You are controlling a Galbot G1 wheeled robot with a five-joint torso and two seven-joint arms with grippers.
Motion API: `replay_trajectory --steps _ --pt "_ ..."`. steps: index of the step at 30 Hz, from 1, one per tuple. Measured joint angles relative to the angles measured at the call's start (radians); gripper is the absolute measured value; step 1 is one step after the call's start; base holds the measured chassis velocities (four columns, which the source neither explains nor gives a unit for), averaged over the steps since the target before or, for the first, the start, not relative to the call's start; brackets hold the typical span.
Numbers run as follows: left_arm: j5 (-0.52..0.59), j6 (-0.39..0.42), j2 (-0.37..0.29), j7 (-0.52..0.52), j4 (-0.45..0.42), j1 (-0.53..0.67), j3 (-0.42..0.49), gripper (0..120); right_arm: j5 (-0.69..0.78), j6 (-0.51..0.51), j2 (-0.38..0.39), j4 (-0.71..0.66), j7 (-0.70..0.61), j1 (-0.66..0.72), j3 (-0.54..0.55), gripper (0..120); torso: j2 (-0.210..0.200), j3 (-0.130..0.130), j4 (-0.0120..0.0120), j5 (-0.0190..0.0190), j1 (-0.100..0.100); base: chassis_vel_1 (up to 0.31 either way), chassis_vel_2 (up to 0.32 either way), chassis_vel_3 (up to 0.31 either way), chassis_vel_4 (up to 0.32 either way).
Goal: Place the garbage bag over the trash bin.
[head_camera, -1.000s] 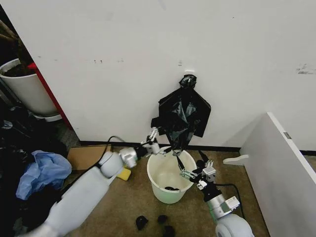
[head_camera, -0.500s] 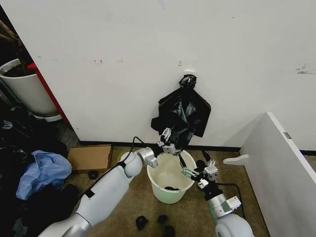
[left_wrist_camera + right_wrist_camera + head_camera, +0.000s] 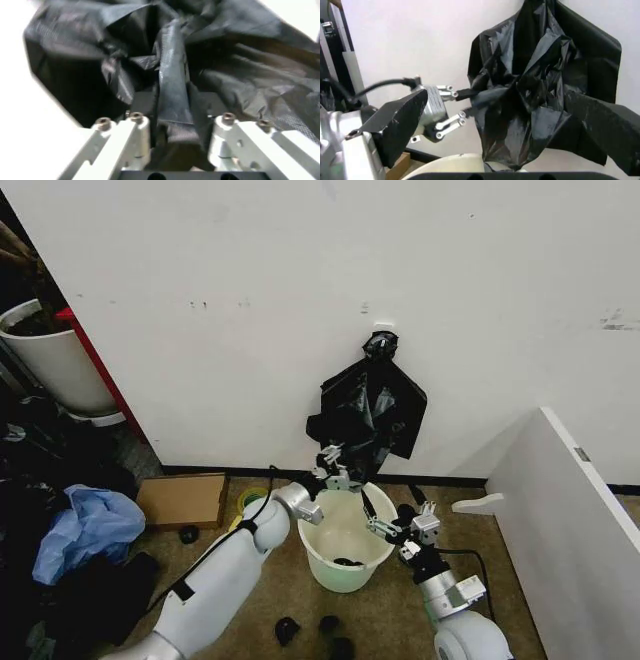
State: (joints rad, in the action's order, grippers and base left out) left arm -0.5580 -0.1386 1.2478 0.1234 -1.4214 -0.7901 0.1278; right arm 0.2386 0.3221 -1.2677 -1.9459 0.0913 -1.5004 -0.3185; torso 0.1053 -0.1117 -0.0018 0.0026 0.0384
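My gripper will pull the crumpled garbage bag (image 3: 362,418), and since it overlaps a smooth black sheet (image 3: 411,422), I expect it to come away while that sheet stays hanging.
The garbage bag (image 3: 370,412) hangs crumpled from a hook on the white wall, its lower edge just above the trash bin (image 3: 322,558), a cream-white bucket on the floor. My left gripper (image 3: 335,464) reaches over the bin's far rim and is still open around a fold of the bag's lower part (image 3: 175,93). In the right wrist view that left gripper (image 3: 466,101) reaches for the bag (image 3: 540,86) from the side, its fingers still apart. By the bin's right rim, my right gripper (image 3: 389,502) points up at the bag, open, its dark fingers (image 3: 400,120) spread wide below the plastic.
A small dark item (image 3: 348,561) lies in the bin. A white panel (image 3: 570,520) stands close on the right. On the left sit a cardboard box (image 3: 180,498), a pale blue bag (image 3: 85,525) and a white planter (image 3: 55,360). Small black objects (image 3: 287,630) lie before the bin.
My left arm swung from the bin's left side down and right to the bag's lower edge and brought its open fingers around a fold. The right arm stayed nearly still.
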Motion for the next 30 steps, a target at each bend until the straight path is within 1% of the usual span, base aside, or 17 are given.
replay_trajectory --steps 2,4,7,8,10,11,12,13,14,17,19,25,27,28,30 --pt "0.093 0.024 -0.005 0.025 -0.020 -0.007 0.009 14 -0.001 0.000 0.000 0.002 0.000 0.005 0.000 100 0.000 0.000 -0.0001 -0.0001 0.000 0.000 0.000 0.000 0.000" --pt "0.231 0.037 -0.009 0.053 -0.053 -0.012 0.020 2 -0.002 0.000 0.001 0.006 -0.002 0.013 0.001 100 0.000 0.000 -0.0001 0.0000 0.000 0.000 0.000 0.000 0.000" --pt "0.236 0.037 -0.009 0.054 -0.054 -0.013 0.020 2 -0.003 0.000 0.001 0.006 -0.002 0.014 0.001 100 0.000 0.000 -0.0001 0.0000 0.000 0.000 0.000 0.000 0.000" --pt "0.351 0.038 -0.011 0.076 -0.085 -0.015 0.028 0 -0.005 0.004 0.003 0.010 -0.003 0.022 0.001 100 0.000 0.000 -0.0002 0.0000 0.000 0.000 0.000 0.000 0.000" --pt "0.424 0.037 -0.012 0.088 -0.104 -0.019 0.029 0 -0.009 0.011 0.008 0.014 -0.003 0.028 0.002 100 0.000 0.000 -0.0003 0.0000 0.000 0.000 0.000 0.000 0.000" --pt "0.543 0.030 -0.013 0.107 -0.135 -0.033 0.026 0 -0.029 0.022 0.019 0.027 -0.006 0.045 0.005 100 0.000 0.000 -0.0003 0.0000 0.000 0.000 0.000 0.000 0.000" --pt "0.611 0.022 -0.013 0.116 -0.153 -0.045 0.018 0 -0.053 0.027 0.027 0.045 -0.014 0.067 0.008 100 0.000 0.000 -0.0004 0.0000 0.000 0.000 0.000 0.000 0.000" --pt "0.655 0.015 -0.012 0.121 -0.166 -0.055 0.010 0 -0.069 0.029 0.034 0.060 -0.021 0.084 0.012 100 0.000 0.000 -0.0003 0.0000 0.000 0.000 0.000 0.000 0.000" --pt "0.655 0.015 -0.012 0.121 -0.166 -0.055 0.010 0 -0.069 0.029 0.034 0.060 -0.021 0.084 0.012 100 0.000 0.000 -0.0003 0.0000 0.000 0.000 0.000 0.000 0.000" --pt "0.727 -0.012 -0.011 0.121 -0.184 -0.076 -0.004 0 -0.102 0.024 0.050 0.106 -0.051 0.147 0.029 100 0.000 0.000 -0.0002 0.0000 0.000 0.000 0.000 0.000 0.000" --pt "0.751 -0.049 -0.006 0.104 -0.190 -0.093 -0.019 0 -0.111 0.006 0.064 0.155 -0.075 0.223 0.048 100 0.000 0.000 0.0000 0.0001 0.000 0.000 0.000 0.000 0.000" --pt "0.748 -0.085 0.003 0.073 -0.190 -0.116 -0.033 0 -0.089 -0.048 0.087 0.203 -0.097 0.323 0.081 100 0.000 0.000 0.0000 0.0001 0.000 0.000 0.000 0.000 0.000" --pt "0.731 -0.098 0.012 0.060 -0.190 -0.131 -0.047 0 -0.094 -0.103 0.098 0.223 -0.132 0.374 0.106 100 0.000 0.000 0.0001 0.0000 0.000 0.000 0.000 0.000 0.000" --pt "0.731 -0.098 0.012 0.060 -0.190 -0.131 -0.047 0 -0.094 -0.103 0.098 0.223 -0.132 0.374 0.106 100 0.000 0.000 0.0001 0.0000 0.000 0.000 0.000 0.000 0.000" --pt "0.721 -0.102 0.017 0.057 -0.192 -0.137 -0.055 0 -0.113 -0.135 0.103 0.235 -0.145 0.391 0.116 98 0.000 0.000 -0.0001 0.0000 0.000 0.000 0.000 0.000 0.000"
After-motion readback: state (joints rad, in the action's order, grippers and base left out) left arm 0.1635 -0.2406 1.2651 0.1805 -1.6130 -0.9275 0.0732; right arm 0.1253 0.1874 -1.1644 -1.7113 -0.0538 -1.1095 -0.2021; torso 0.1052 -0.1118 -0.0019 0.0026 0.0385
